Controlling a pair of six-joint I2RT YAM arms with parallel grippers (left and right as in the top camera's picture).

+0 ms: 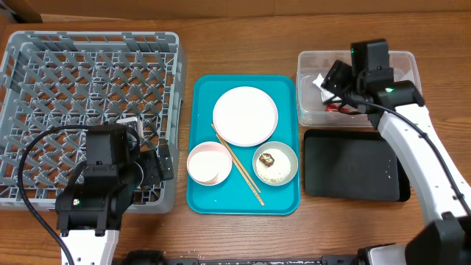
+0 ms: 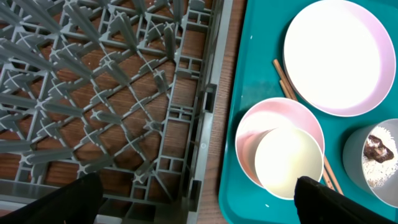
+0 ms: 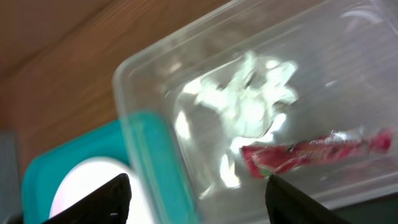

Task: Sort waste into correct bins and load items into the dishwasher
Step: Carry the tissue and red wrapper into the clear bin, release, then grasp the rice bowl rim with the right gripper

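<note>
My right gripper should keep going toward the tray and close on the bowl's rim (image 1: pixel 258 176), because the grey-green bowl (image 1: pixel 277 168) has rice in it and its rim is free for my open fingers.
The grey dish rack (image 1: pixel 88 81) (image 2: pixel 93 81) stands at the left. The white plate (image 1: pixel 245 115) (image 2: pixel 339 56), the pink bowl (image 1: pixel 209 163) (image 2: pixel 280 146), the chopsticks (image 1: pixel 237 165) (image 2: pixel 286 84) and the grey-green bowl (image 1: pixel 291 158) (image 2: pixel 354 155), holding rice and a brown lump (image 1: pixel 268 157) (image 2: pixel 376 146), are on the teal tray. The clear tub (image 1: pixel 309 55) (image 3: pixel 124 74) holds the white napkin (image 1: pixel 320 81) (image 3: pixel 249 99) and the red wrapper (image 1: pixel 338 109) (image 3: pixel 311 152). My left gripper (image 1: pixel 158 165) (image 2: pixel 199 205) is open and empty over the rack's front right corner. My right gripper (image 1: pixel 331 81) (image 3: pixel 199 199) is open and empty above the tub's left end.
The teal tray (image 1: pixel 202 96) (image 2: pixel 249 74) (image 3: pixel 149 149) lies between rack and bins. The black tray (image 1: pixel 353 165) lies in front of the tub. A small white part of my left arm shows above the rack. The plate's edge (image 3: pixel 81 186) shows in the right wrist view.
</note>
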